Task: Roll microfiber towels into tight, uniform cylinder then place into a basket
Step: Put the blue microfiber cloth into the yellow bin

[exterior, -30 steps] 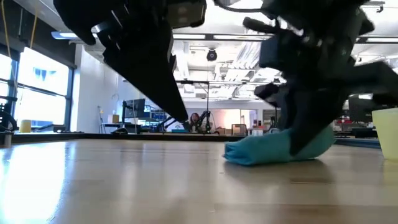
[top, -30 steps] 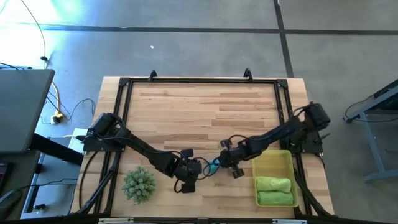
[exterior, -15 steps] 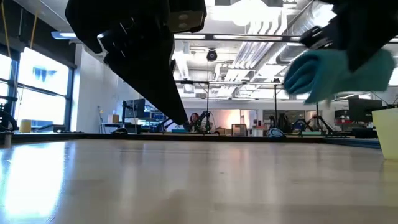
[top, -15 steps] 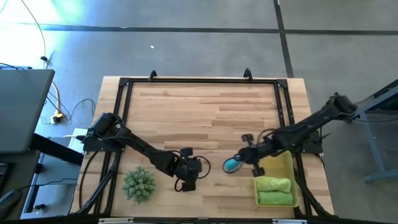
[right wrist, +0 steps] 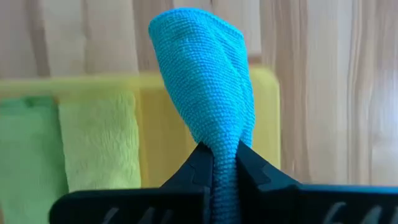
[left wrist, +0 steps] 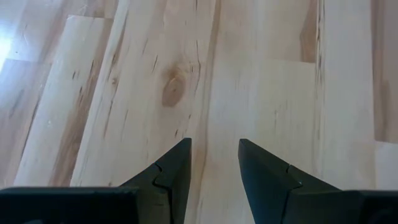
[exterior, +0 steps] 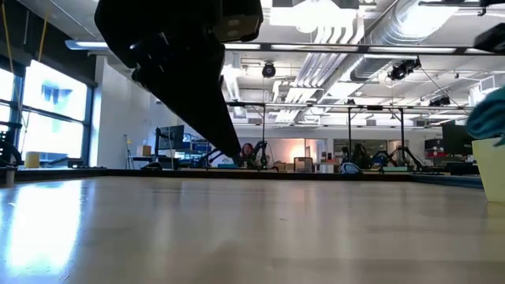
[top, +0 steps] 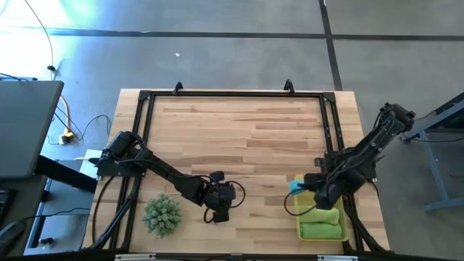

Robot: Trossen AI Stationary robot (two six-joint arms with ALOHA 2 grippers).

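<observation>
My right gripper keeps lowering the teal roll (right wrist: 205, 81) into the basket's empty end (right wrist: 160, 134) until it rests there, because the teal roll is parallel to the pale yellow-green roll.
The teal towel (right wrist: 205, 81), rolled into a short cylinder, is held in my shut right gripper (right wrist: 222, 152), above the far left corner of the yellow basket (top: 335, 190) at the table's near right. It also shows in the high view (top: 295, 186) and at the low view's right edge (exterior: 491, 118). A pale yellow-green roll (top: 319, 215) and a bright green roll (top: 319, 231) lie side by side on the basket's floor. My left gripper (left wrist: 214, 146) is open and empty over bare wood at the table's near middle (top: 217, 203). My right gripper pinches the teal roll near one end (right wrist: 224, 146) between its two fingers. The fingers come from the table's right, slanting down. The rest of the roll sticks out past the fingertips, lifted clear of table and basket.
A spiky green plant-like ball (top: 161, 214) sits at the near left of the table. A black frame (top: 217, 94) runs around the tabletop's edges. The far half of the wood (top: 239, 130) is bare.
My right gripper has lifted the teal roll off the table near the left gripper. It has carried the roll toward the table's right edge, to above the basket's far left corner. The roll has stayed rolled.
</observation>
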